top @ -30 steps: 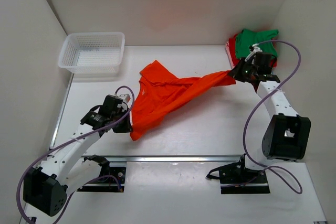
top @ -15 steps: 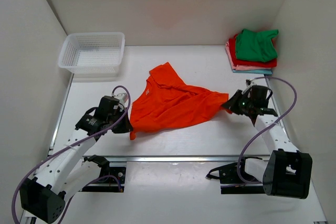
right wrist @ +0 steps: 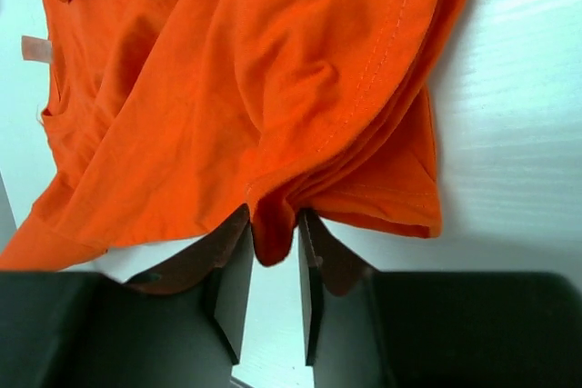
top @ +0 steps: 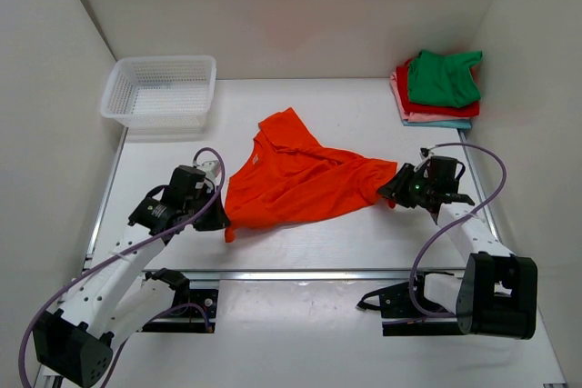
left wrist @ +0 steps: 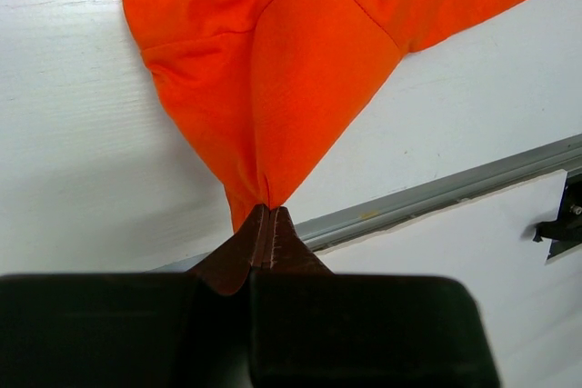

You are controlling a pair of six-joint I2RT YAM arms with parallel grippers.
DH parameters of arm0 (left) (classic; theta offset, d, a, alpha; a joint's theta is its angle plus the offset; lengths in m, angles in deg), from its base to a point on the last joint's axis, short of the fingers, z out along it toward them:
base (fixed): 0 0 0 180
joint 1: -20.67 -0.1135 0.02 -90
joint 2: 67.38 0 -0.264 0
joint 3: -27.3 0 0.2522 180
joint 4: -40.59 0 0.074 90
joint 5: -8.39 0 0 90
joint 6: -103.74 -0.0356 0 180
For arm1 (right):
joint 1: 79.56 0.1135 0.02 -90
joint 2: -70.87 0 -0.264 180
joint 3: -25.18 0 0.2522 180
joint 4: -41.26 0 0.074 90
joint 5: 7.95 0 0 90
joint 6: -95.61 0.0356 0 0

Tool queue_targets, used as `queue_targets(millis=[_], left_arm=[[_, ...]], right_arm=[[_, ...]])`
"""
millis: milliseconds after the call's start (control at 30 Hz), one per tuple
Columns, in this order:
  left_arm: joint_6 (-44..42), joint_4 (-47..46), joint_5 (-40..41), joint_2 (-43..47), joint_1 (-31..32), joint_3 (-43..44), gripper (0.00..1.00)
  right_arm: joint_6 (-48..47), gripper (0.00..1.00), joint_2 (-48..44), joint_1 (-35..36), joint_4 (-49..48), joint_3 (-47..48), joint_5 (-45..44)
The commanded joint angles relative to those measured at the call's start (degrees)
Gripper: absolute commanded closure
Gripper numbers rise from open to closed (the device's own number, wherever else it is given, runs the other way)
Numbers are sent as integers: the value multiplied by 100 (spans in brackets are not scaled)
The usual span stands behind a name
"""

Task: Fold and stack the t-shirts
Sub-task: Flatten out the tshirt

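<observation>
The orange t-shirt is too crumpled to be folded, so the robot's right gripper should pinch the loose fold at the t-shirt's hem first, and then both grippers should swing it flat.
The bright orange t-shirt lies spread and crumpled across the middle of the table. My left gripper is shut on its near-left corner; in the left wrist view the cloth runs out from the pinched tips. My right gripper sits at the shirt's right end. Its jaws stand apart with a loose fold of orange cloth lying between the fingers, not pinched. Folded t-shirts in green, red, pink and light blue are stacked at the back right.
A white mesh basket stands at the back left. A metal rail runs along the table's near edge, close behind my left gripper. White walls close in the back and both sides.
My right gripper drew the shirt's right end down from beside the stack and lowered it to the table, then its jaws parted. The left gripper kept its hold and barely moved.
</observation>
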Motion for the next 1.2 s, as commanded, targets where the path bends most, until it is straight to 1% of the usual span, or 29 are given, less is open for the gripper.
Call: queue_targets(millis=[0, 33, 133, 200, 267, 300, 333, 400, 467, 533, 567, 667, 800, 867, 967, 1033, 1067, 1100, 1167], left_arm=[[-69, 58, -79, 133, -32, 153, 100], [-60, 58, -61, 142, -50, 127, 100], [-69, 58, -87, 142, -41, 162, 100], [-51, 58, -61, 125, -6, 179, 100], [-51, 40, -105, 125, -6, 197, 100], [-60, 75, -105, 133, -6, 179, 100], [-43, 40, -148, 116, -23, 179, 100], [-43, 58, -122, 125, -15, 179, 100], [-43, 49, -148, 142, -6, 170, 100], [-51, 49, -87, 151, -41, 144, 100], [-43, 101, -122, 142, -15, 170, 100], [-51, 75, -114, 133, -24, 162, 100], [-43, 93, -105, 134, -23, 214, 100], [-7, 67, -148, 160, -6, 188, 100], [19, 49, -123, 160, 20, 162, 100], [27, 66, -140, 133, -6, 188, 100], [45, 14, -157, 133, 20, 188, 100], [37, 31, -140, 125, 20, 179, 100], [1, 49, -140, 125, 20, 205, 100]], right_arm=[[7, 76, -69, 23, -330, 101, 136], [16, 86, -96, 49, -321, 57, 128], [78, 91, -201, -39, -400, 22, 189], [113, 98, -263, -83, -409, 30, 259], [130, 89, -281, -118, -373, 48, 390], [148, 70, -255, -144, -330, 48, 409], [148, 61, -306, -136, -373, 48, 496], [253, 55, -368, -144, -374, 4, 541], [245, 56, -421, -127, -382, 13, 593], [245, 71, -508, -101, -356, -5, 602], [288, 72, -500, -135, -373, 21, 576], [254, 69, -509, -171, -181, 83, 655], [121, 71, -562, -83, 240, 179, 436], [43, 74, -614, -4, 382, 250, 260], [-71, 76, -615, 84, 505, 312, 40], [-46, 76, -580, 58, 418, 259, 110], [-63, 73, -545, 23, 418, 311, 93], [-19, 66, -536, 23, 357, 286, 66], [-98, 62, -378, 57, 312, 364, 22]])
